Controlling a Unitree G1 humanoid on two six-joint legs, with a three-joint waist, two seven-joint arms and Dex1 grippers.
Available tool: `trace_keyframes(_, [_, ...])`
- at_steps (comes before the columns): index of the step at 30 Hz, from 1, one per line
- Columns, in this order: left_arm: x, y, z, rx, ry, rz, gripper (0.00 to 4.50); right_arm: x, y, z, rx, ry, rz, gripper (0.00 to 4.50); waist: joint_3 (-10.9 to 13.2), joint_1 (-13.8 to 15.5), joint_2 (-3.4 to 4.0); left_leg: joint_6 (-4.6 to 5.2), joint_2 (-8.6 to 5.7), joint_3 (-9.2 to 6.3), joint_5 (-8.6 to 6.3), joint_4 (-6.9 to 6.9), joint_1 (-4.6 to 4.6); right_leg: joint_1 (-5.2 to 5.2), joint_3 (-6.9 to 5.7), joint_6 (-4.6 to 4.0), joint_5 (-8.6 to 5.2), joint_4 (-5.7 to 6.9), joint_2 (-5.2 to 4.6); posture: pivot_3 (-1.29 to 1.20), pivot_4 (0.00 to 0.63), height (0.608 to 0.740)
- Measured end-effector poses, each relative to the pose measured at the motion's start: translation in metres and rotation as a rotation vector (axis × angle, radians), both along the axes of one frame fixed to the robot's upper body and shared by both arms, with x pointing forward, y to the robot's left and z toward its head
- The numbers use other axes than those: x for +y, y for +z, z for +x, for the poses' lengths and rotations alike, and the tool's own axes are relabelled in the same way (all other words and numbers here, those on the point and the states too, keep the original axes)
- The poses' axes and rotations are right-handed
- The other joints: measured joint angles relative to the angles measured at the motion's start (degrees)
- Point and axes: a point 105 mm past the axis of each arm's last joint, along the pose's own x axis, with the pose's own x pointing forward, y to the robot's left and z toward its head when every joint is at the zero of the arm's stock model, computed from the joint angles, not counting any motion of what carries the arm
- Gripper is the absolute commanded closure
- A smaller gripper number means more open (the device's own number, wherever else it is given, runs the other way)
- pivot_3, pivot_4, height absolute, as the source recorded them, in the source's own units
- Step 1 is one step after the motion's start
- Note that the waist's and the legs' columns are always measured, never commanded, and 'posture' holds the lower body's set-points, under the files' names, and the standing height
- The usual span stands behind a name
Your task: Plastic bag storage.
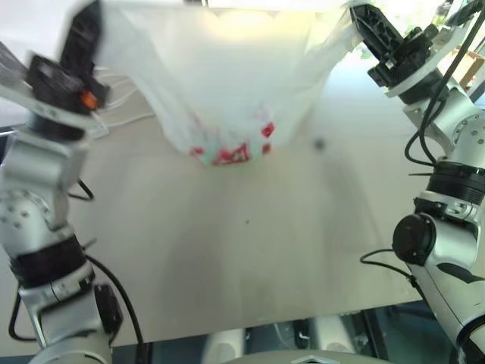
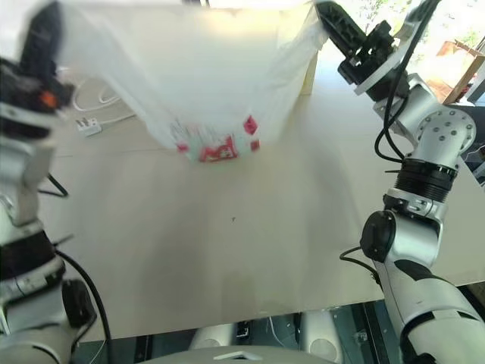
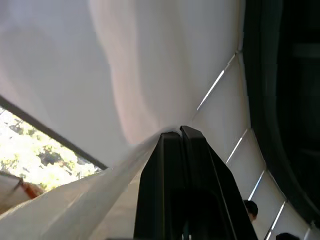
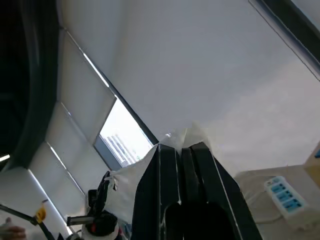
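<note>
The plastic bag's top is stretched wide and its printed bottom [image 2: 218,149] is over clear tabletop [image 2: 227,179], so I keep spreading the bag with my left gripper and let go of it there.
The plastic bag [image 1: 227,68], a large translucent whitish film, hangs stretched between my two raised grippers above the beige table [image 1: 250,250]. Its red-and-green printed patch [image 1: 231,152] dangles at the lowest point, just over the tabletop. My left gripper [image 1: 89,19] is up at the far left, shut on the bag's left top edge. In the left wrist view the film runs out from between its closed fingertips [image 3: 172,137]. My right gripper [image 1: 358,14] is up at the far right, shut on the bag's other top edge. The film [image 4: 192,134] bunches at that gripper's tips.
A white power strip [image 2: 89,125] with white cables lies on the table at the back left, behind the bag's left side. Wooden furniture [image 2: 455,64] stands beyond the table at the back right. The table's front edge runs near the bottom of the eye views.
</note>
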Motion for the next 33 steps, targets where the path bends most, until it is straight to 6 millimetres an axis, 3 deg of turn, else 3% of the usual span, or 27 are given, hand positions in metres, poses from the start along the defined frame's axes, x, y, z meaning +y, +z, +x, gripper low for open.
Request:
trace_keyframes(5, [0.012, -0.011, 0.019, 0.054, 0.031, -0.007, 4.5, 0.001, -0.006, 0.009, 0.062, -0.01, 0.005, 4.41, 0.0, -0.3, -0.03, -0.01, 0.02, 0.25, 0.0, -0.11, -0.14, -0.11, -0.07, 0.01, 0.01, 0.01, 0.01, 0.0, 0.15, 0.74])
trace_keyframes(13, [0.009, -0.028, 0.03, 0.076, 0.075, 0.062, 4.5, -0.006, -0.008, 0.017, 0.086, -0.061, 0.008, 4.41, 0.1, -0.4, -0.03, -0.03, 0.03, 0.33, 0.01, -0.1, -0.13, -0.15, -0.04, 0.01, 0.01, -0.1, -0.01, 0.0, 0.15, 0.74])
trace_keyframes(17, [0.02, -0.046, 0.034, 0.116, 0.155, 0.097, 3.2, -0.023, -0.012, 0.013, 0.056, -0.113, -0.014, 3.05, 0.1, -0.4, -0.04, -0.03, 0.04, 0.34, 0.01, -0.11, -0.12, -0.14, -0.04, 0.01, 0.01, -0.13, -0.03, 0.0, 0.15, 0.74])
trace_keyframes(20, [0.037, -0.079, 0.035, 0.212, 0.236, 0.133, 1.9, -0.048, -0.029, 0.011, 0.06, -0.191, -0.071, 1.65, 0.1, -0.4, -0.05, -0.02, 0.04, 0.39, 0.01, -0.13, -0.12, -0.15, -0.01, 0.01, 0.01, -0.16, -0.06, 0.0, 0.15, 0.74])
trace_keyframes(24, [0.055, -0.112, 0.026, 0.314, 0.297, 0.17, 0.32, -0.06, -0.052, -0.005, 0.063, -0.165, -0.142, 0.07, 0.1, -0.5, -0.07, -0.02, 0.12, 0.29, 0.01, -0.2, -0.03, -0.17, 0.08, 0.0, 0.0, -0.11, -0.04, 0.0, 0.15, 0.74])
trace_keyframes(25, [0.062, -0.128, 0.018, 0.359, 0.322, 0.195, 0.08, -0.064, -0.061, -0.013, 0.072, -0.146, -0.163, 0.0, 0.1, -0.6, -0.07, -0.02, 0.14, 0.28, 0.0, -0.26, -0.01, -0.18, 0.13, 0.0, 0.0, -0.15, -0.04, 0.0, 0.15, 0.74])
trace_keyframes(29, [0.074, -0.196, -0.009, 0.582, 0.365, 0.31, 0.08, -0.069, -0.094, -0.04, 0.14, -0.055, -0.205, 0.0, 0.1, -0.6, -0.07, 0.01, 0.36, 0.34, -0.03, -0.27, 0.03, -0.21, 0.19, 0.0, 0.0, -0.16, -0.05, 0.0, 0.15, 0.74])
trace_keyframes(32, [0.065, -0.221, -0.023, 0.67, 0.359, 0.415, 0.08, -0.064, -0.122, -0.05, 0.194, -0.047, -0.325, 0.0, 0.1, -0.2, -0.09, 0.24, 0.36, 0.26, -0.16, -0.22, 0.08, -0.14, 0.15, -0.02, -0.01, -0.15, -0.08, 0.0, 0.15, 0.74])
trace_keyframes(33, [0.05, -0.243, -0.032, 0.725, 0.348, 0.509, 0.08, -0.062, -0.16, -0.054, 0.271, -0.069, -0.478, 0.0, 0.1, -0.1, -0.09, 0.26, 0.31, 0.26, -0.16, -0.17, 0.17, -0.06, 0.14, -0.2, -0.12, -0.12, -0.17, 0.0, 0.15, 0.74])
